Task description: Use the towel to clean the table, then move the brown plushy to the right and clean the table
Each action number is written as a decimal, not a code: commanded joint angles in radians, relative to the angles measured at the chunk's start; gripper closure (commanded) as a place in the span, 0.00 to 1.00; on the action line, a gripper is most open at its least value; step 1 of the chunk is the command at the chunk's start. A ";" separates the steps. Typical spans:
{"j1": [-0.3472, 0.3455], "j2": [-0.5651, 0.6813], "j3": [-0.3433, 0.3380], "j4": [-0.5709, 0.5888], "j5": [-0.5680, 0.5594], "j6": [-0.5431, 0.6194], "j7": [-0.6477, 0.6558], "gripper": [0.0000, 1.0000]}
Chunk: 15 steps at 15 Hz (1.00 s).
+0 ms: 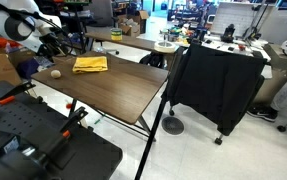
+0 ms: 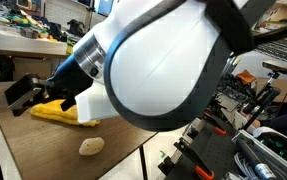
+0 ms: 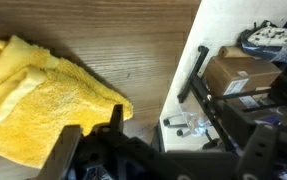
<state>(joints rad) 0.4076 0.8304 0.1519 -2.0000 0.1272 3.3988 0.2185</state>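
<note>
The brown plushy lies clear of the yellow towel (image 1: 90, 64), so my open gripper should next go toward the plushy (image 2: 91, 146) until its fingers are on both sides of it, and then close.
The yellow towel (image 1: 90, 64) lies rumpled on the dark brown wood table (image 1: 123, 90), near its far end. It also shows in the other exterior view (image 2: 55, 112) and at the left of the wrist view (image 3: 38, 100). The brown plushy (image 1: 55, 73) sits on the table beside the towel, apart from it, and also shows in an exterior view (image 2: 91, 146). My gripper (image 2: 23, 96) hovers just above the towel's edge, open and empty. In the wrist view its dark fingers (image 3: 158, 160) fill the bottom. The plushy is out of the wrist view.
The table edge (image 3: 183, 70) runs close beside the towel, with a black leg and a cardboard box (image 3: 241, 70) on the floor beyond. A black drape hangs beside the wood table. Black equipment (image 1: 33, 140) is in the foreground.
</note>
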 commanded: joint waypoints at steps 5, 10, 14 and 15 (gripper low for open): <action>-0.014 0.066 -0.031 0.077 0.016 -0.262 0.000 0.00; 0.010 0.018 -0.076 -0.015 -0.027 -0.274 -0.025 0.00; 0.006 -0.011 -0.060 -0.068 -0.050 -0.272 -0.056 0.00; 0.010 -0.021 -0.062 -0.084 -0.056 -0.271 -0.060 0.00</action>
<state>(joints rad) 0.4065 0.8625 0.0923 -2.0127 0.0886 3.1414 0.1793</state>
